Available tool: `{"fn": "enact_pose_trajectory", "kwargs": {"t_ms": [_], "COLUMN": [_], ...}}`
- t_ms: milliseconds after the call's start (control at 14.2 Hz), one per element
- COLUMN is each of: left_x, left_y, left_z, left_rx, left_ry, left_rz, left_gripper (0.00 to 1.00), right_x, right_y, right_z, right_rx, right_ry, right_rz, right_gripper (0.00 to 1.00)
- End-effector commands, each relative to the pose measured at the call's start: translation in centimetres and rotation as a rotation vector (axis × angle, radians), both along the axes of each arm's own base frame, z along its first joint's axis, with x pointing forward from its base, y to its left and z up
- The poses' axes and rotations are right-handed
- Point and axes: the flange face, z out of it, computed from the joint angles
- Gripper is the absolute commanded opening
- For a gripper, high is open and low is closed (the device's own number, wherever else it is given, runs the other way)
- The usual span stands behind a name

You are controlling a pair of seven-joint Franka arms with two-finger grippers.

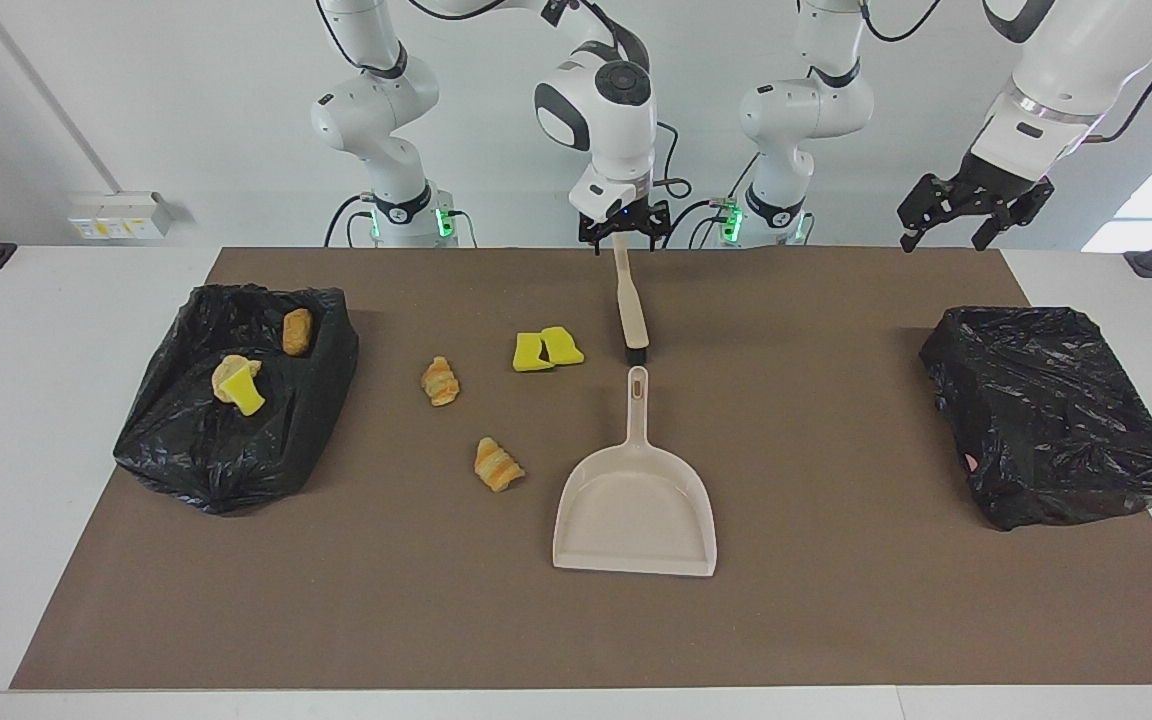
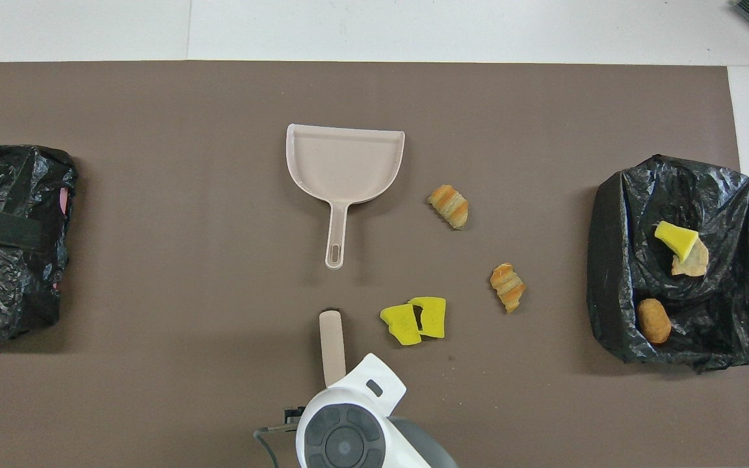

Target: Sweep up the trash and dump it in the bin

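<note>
The brush handle's end [image 1: 621,252] is between my gripper's open fingers, far from the bristles, so my right gripper keeps going down until it can close around the brush handle.
Loose trash lies on the brown mat: two yellow wedges [image 1: 547,350] [image 2: 413,320] and two striped croissants [image 1: 441,381] [image 1: 498,465] [image 2: 508,286] [image 2: 450,206]. The black-bagged bin [image 1: 226,460] [image 2: 608,260] at the right arm's end holds a yellow wedge, a tan lump and a brown lump. The beige dustpan [image 1: 636,510] [image 2: 345,162] lies flat, its handle toward the robots. The brush [image 1: 629,300] [image 2: 332,348] lies nearer the robots than the pan. My right gripper [image 1: 622,237] stands open at the brush handle's end. My left gripper [image 1: 946,232] [image 2: 4,227] waits open, raised.
A second black bag-covered box [image 1: 1056,420] [image 2: 10,292] sits at the left arm's end of the mat, below the left gripper. The mat is edged by white table on all sides but the robots' side.
</note>
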Motion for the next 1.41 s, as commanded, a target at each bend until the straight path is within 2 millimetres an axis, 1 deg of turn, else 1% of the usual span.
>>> {"fn": "enact_pose_trajectory", "kwargs": {"t_ms": [0, 141, 422, 493, 774, 844, 915, 1056, 1126, 1196, 1267, 1337], "left_x": [-0.3, -0.4, -0.4, -0.5, -0.8, -0.8, -0.9, -0.7, -0.4, 0.0, 0.5, 0.8], "left_y": [0.3, 0.3, 0.7, 0.4, -0.1, -0.1, -0.2, -0.1, 0.2, 0.5, 0.4, 0.4], "left_z": [0.3, 0.4, 0.4, 0.4, 0.4, 0.2, 0.2, 0.1, 0.1, -0.2, -0.3, -0.8], "left_rx": [-0.004, -0.003, -0.003, -0.003, -0.002, -0.001, -0.001, -0.002, -0.005, -0.007, -0.01, -0.01], "left_ry": [0.007, 0.0, 0.001, 0.004, 0.012, 0.015, 0.015, 0.006, -0.015, -0.037, -0.07, -0.086], "left_rz": [0.0, 0.007, 0.012, 0.004, 0.002, 0.001, -0.001, -0.013, -0.005, 0.003, 0.004, 0.005], "left_gripper": [1.0, 1.0, 1.0, 1.0, 1.0, 1.0, 1.0, 1.0, 1.0, 1.0, 1.0, 1.0], "right_x": [-3.1, -4.4, -4.7, -4.7, -4.6, -4.5, -4.5, -4.4, -4.3, -3.7, -2.9, -2.6], "right_y": [0.9, 0.9, 0.3, 0.2, -0.1, -0.2, -0.3, -0.6, -0.9, -1.6, -2.6, -3.6], "right_z": [-3.6, -5.3, -5.8, -5.9, -6.2, -6.2, -6.2, -6.2, -5.7, -4.8, -3.8, -2.5], "right_rx": [0.028, 0.02, 0.006, 0.005, -0.005, -0.008, -0.014, -0.047, -0.051, -0.054, -0.059, -0.064], "right_ry": [-0.014, -0.029, -0.025, -0.024, -0.018, -0.015, -0.01, 0.019, 0.021, 0.026, 0.031, 0.037], "right_rz": [-0.021, -0.009, -0.008, -0.008, -0.012, -0.013, -0.013, -0.013, -0.016, -0.031, -0.052, -0.066], "right_gripper": [1.0, 1.0, 1.0, 0.91, 0.38, 0.21, 0.0, 0.0, 0.0, 0.0, 0.0, 0.0]}}
